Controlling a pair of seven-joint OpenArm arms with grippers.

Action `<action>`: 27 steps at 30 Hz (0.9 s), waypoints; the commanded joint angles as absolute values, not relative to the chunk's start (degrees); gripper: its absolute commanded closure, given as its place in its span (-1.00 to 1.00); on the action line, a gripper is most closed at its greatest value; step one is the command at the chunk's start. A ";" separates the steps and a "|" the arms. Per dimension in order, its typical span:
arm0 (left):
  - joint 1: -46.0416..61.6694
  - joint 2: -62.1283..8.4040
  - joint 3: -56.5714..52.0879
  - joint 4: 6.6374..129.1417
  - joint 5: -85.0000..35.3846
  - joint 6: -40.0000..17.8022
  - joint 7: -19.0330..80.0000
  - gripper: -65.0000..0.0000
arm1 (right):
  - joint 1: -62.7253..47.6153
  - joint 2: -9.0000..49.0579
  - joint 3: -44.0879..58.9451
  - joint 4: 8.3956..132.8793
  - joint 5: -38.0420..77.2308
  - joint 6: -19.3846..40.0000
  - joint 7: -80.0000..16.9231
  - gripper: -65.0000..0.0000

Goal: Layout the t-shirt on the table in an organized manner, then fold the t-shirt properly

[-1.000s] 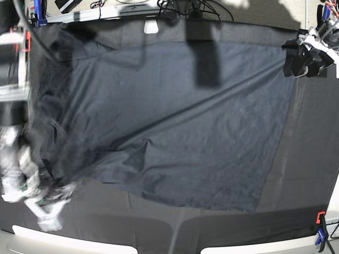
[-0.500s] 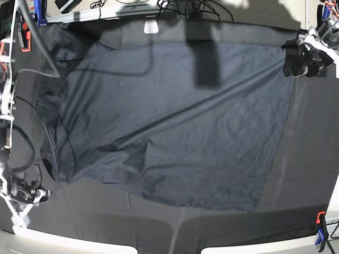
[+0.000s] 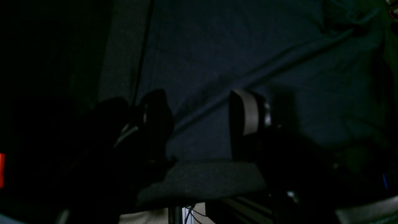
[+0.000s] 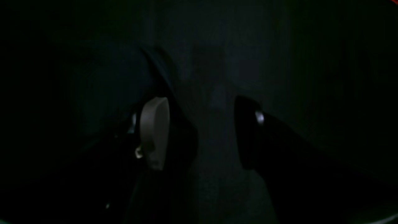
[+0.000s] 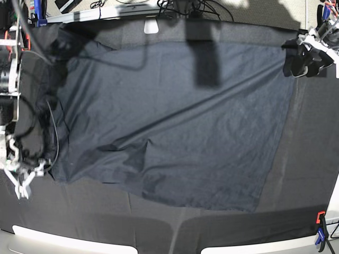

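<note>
The t-shirt's side edge (image 4: 188, 140) lies between the open fingers, so my right gripper should keep moving in toward the t-shirt (image 5: 56, 168) until the fingers close on that edge.
The dark charcoal t-shirt (image 5: 180, 121) lies spread over most of the black-clothed table (image 5: 307, 174), with a long diagonal crease and a rumpled patch near its front left. My left gripper (image 5: 303, 59) hovers open at the shirt's back right corner. In the left wrist view the left gripper (image 3: 200, 124) holds nothing, with the t-shirt (image 3: 248, 46) beyond it. My right gripper (image 5: 22, 180) sits just off the shirt's front left corner. The right wrist view is very dark, but the right gripper (image 4: 202, 133) is open and empty.
A red and blue clamp (image 5: 320, 233) grips the front right corner and a blue clamp (image 5: 38, 13) the back left. Cables (image 5: 185, 6) and a white object (image 5: 151, 26) lie along the back edge. The right arm's cable (image 5: 53, 127) hangs over the shirt's left edge.
My right arm swung left near the shirt's front left corner, then a little towards the back, and the shirt's left side lies as it did before. The left arm has not moved.
</note>
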State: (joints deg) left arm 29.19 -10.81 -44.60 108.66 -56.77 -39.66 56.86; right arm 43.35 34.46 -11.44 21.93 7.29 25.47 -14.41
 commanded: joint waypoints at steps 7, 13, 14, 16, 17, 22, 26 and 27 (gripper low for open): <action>29.39 -11.46 -44.97 109.65 -58.17 -40.00 55.70 0.09 | 45.34 33.58 -11.09 17.08 7.66 24.58 -12.75 -0.01; 29.39 -11.46 -44.97 109.65 -58.17 -40.00 55.70 0.09 | 45.19 31.62 -11.09 15.79 7.66 23.31 -15.22 0.00; 29.39 -11.46 -44.97 109.65 -58.17 -40.00 55.70 0.09 | 45.19 31.35 -11.09 15.27 7.66 22.90 -15.31 0.00; 29.39 -11.46 -44.97 109.65 -58.17 -40.00 55.70 0.09 | 45.19 31.05 -11.09 14.44 7.68 22.63 -15.22 0.01; 29.36 -11.49 -44.97 109.65 -58.17 -40.00 55.70 0.09 | 44.95 30.96 -11.09 14.37 7.66 22.55 -15.29 0.12; 29.36 -11.49 -44.97 109.65 -58.17 -40.00 55.64 0.09 | 43.94 30.98 -11.09 14.57 7.53 17.76 -12.51 1.00; 29.36 -11.46 -44.97 109.65 -58.17 -40.00 55.02 0.09 | 43.13 31.40 -11.09 18.06 5.39 17.63 -12.93 1.00; 29.39 -11.46 -44.97 109.65 -58.17 -40.00 54.50 0.09 | 42.61 31.51 -11.09 19.88 4.69 17.87 -13.45 1.00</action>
State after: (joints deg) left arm 29.21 -10.79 -44.60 108.66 -56.75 -39.64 55.83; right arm 40.64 30.28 -11.18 19.18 4.62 18.61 -14.66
